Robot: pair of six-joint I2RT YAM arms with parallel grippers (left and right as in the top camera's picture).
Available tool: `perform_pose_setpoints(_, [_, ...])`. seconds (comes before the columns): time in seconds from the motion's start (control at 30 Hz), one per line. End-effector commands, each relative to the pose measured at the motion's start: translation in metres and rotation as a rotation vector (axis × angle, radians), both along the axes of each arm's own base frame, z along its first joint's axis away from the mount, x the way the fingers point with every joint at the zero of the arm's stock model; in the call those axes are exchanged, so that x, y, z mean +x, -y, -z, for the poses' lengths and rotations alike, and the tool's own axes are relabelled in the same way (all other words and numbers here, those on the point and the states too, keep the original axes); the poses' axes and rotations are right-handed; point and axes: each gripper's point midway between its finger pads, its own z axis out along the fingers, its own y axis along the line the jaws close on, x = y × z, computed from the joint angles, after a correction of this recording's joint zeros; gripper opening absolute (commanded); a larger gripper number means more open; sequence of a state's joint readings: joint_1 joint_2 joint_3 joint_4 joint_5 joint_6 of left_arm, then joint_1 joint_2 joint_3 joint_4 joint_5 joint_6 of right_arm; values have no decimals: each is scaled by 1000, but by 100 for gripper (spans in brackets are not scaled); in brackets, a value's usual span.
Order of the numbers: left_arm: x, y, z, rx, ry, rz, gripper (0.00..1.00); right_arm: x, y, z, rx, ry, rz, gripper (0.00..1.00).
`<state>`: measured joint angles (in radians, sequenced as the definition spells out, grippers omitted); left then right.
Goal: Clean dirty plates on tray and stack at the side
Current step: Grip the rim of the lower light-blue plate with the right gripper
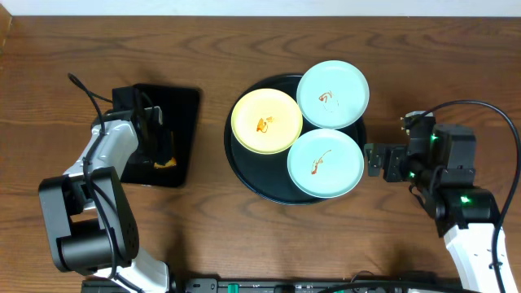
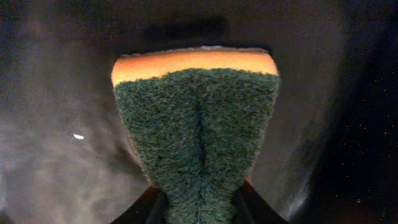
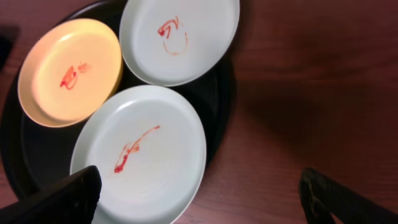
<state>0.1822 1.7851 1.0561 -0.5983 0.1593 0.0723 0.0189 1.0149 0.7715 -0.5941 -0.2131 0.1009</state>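
The front mint-white plate (image 1: 326, 164) sits loose on the round tray while the robot's left gripper holds the sponge, so next the right gripper clamps the plate's rim (image 1: 361, 163) before it is wiped.
Three plates lie on the large round black tray (image 1: 244, 167): a pale yellow plate (image 1: 266, 120) at the left, a mint-white plate (image 1: 332, 94) at the back right and a mint-white plate (image 1: 325, 163) at the front right. Each has an orange-red smear. My left gripper (image 1: 163, 150) is shut on the green-and-orange sponge (image 2: 196, 127), which rests on the rectangular tray. My right gripper (image 1: 376, 159) is open and empty, just right of the front mint plate (image 3: 140, 155). The right wrist view also shows the yellow plate (image 3: 69, 71) and back plate (image 3: 180, 37).
A smaller rectangular black tray (image 1: 183, 106) lies left of the round tray, under my left gripper. Bare wooden table (image 1: 407, 65) surrounds both trays. The round tray's rim (image 3: 221, 118) shows in the right wrist view.
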Motion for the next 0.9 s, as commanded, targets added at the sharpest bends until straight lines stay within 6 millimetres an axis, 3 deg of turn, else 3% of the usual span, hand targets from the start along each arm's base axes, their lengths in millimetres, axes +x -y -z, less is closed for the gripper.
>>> perform_pose_setpoints(0.0, [-8, 3, 10, -16, -32, -2, 25, 5, 2, -1, -5, -3, -4, 99])
perform_pose_setpoints(0.07, [-7, 2, 10, -15, -29, -2, 21, 6, 2, 4, -5, -22, -4, 99])
perform_pose_setpoints(0.13, [-6, 2, 11, -14, -27, -3, 8, 7, 2, 12, -5, -47, -3, 99])
perform_pose_setpoints(0.3, [-6, 2, 12, -14, -27, -3, 8, 13, 1, 30, 2, -102, 4, 100])
perform_pose_setpoints(0.5, [-6, 2, 12, -15, -28, -2, 13, 19, -7, 53, 29, -171, -13, 71])
perform_pose_setpoints(0.87, [-6, 2, 12, -15, -27, -2, 12, 16, -17, 99, 37, -327, -8, 52])
